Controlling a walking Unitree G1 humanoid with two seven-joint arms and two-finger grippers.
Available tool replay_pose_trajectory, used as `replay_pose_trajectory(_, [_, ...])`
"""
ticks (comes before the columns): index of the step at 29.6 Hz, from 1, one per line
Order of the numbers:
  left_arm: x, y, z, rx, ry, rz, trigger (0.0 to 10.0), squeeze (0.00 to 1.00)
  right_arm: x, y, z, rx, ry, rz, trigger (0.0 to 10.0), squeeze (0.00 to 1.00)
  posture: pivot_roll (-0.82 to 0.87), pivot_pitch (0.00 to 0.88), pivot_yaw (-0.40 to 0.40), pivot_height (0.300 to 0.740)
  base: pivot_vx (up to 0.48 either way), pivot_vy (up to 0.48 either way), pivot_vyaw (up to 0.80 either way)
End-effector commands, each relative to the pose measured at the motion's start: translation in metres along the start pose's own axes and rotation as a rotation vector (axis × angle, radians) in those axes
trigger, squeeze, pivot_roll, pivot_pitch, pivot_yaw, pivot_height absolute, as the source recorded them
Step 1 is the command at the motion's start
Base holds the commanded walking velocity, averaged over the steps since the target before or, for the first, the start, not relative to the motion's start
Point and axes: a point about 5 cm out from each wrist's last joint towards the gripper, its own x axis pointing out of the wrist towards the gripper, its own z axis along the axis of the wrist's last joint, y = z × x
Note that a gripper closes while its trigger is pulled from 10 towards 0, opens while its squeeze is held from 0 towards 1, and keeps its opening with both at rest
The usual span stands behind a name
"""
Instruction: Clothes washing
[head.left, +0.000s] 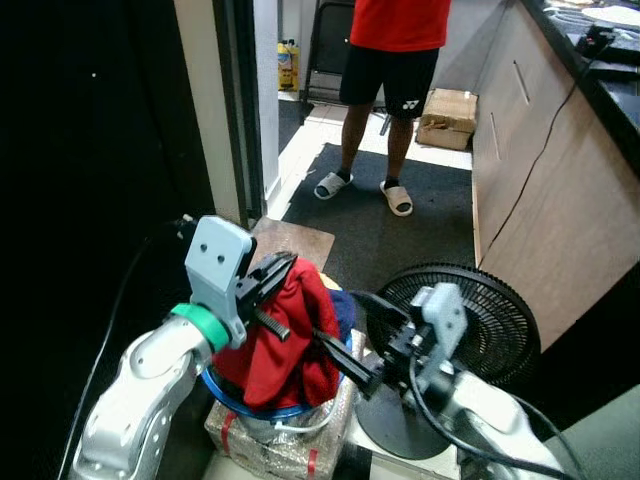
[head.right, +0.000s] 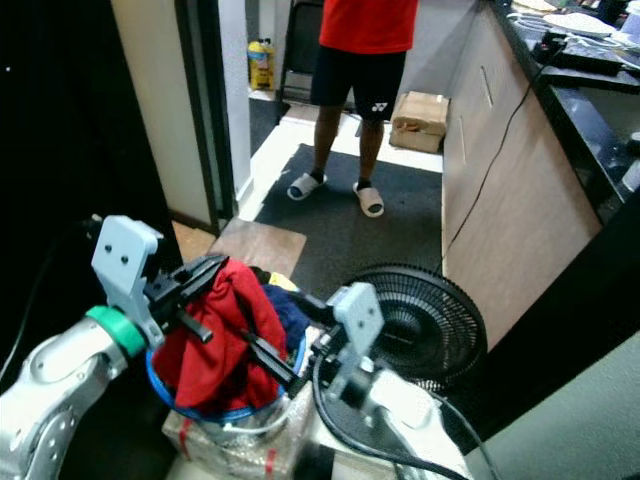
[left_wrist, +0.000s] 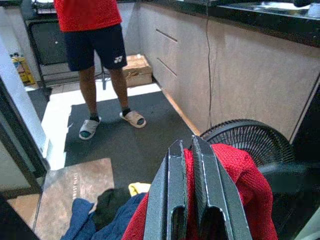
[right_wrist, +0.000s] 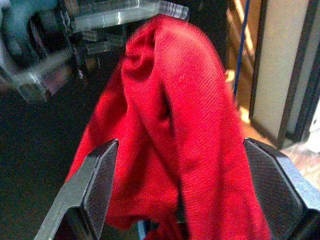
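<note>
I expect the raised red garment (head.left: 295, 345) to come away by itself when I carry it off, because the blue clothing (head.left: 344, 312) lies loose behind it.
A red garment (head.left: 295, 345) hangs from my left gripper (head.left: 283, 265), which is shut on its top edge and holds it above a blue-rimmed basket (head.left: 240, 400). In the left wrist view the two fingers (left_wrist: 175, 170) pinch the red cloth (left_wrist: 235, 175) between them. My right gripper (head.left: 337, 315) reaches in from the right and is open. Its fingers (right_wrist: 95, 175) stand on either side of the hanging red garment (right_wrist: 175, 125), apart from it. Blue clothing (head.left: 343, 310) and some dark and yellow pieces (left_wrist: 112, 202) lie in the basket.
The basket rests on a plastic-wrapped package (head.left: 280, 445). A black floor fan (head.left: 490, 320) stands close on the right. A person (head.left: 392, 60) in sandals stands on the dark mat (head.left: 400, 230) ahead. A counter (head.left: 560, 180) runs along the right, and a cardboard box (head.left: 447, 117) lies beyond.
</note>
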Motion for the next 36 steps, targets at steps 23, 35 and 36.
replay_pose_trajectory(23, [-0.003, 0.002, 0.001, -0.011, 0.007, 0.052, 10.0, 0.00, 0.090, -0.002, 0.006, -0.021, -0.023, 0.069, 10.0, 0.00, 0.14, 0.010, 0.007, 0.740, 0.000, 0.000, 0.00])
replay_pose_trajectory(35, [-0.003, 0.004, -0.001, -0.012, 0.012, 0.085, 10.0, 0.00, 0.109, 0.007, 0.014, -0.019, -0.064, 0.110, 0.0, 0.00, 0.16, 0.000, -0.015, 0.740, 0.000, 0.000, 0.00])
replay_pose_trajectory(36, [-0.003, 0.004, -0.001, -0.013, 0.012, 0.088, 10.0, 0.00, 0.110, 0.007, 0.015, -0.020, -0.068, 0.113, 0.0, 0.00, 0.16, 0.000, -0.016, 0.740, 0.000, 0.000, 0.00])
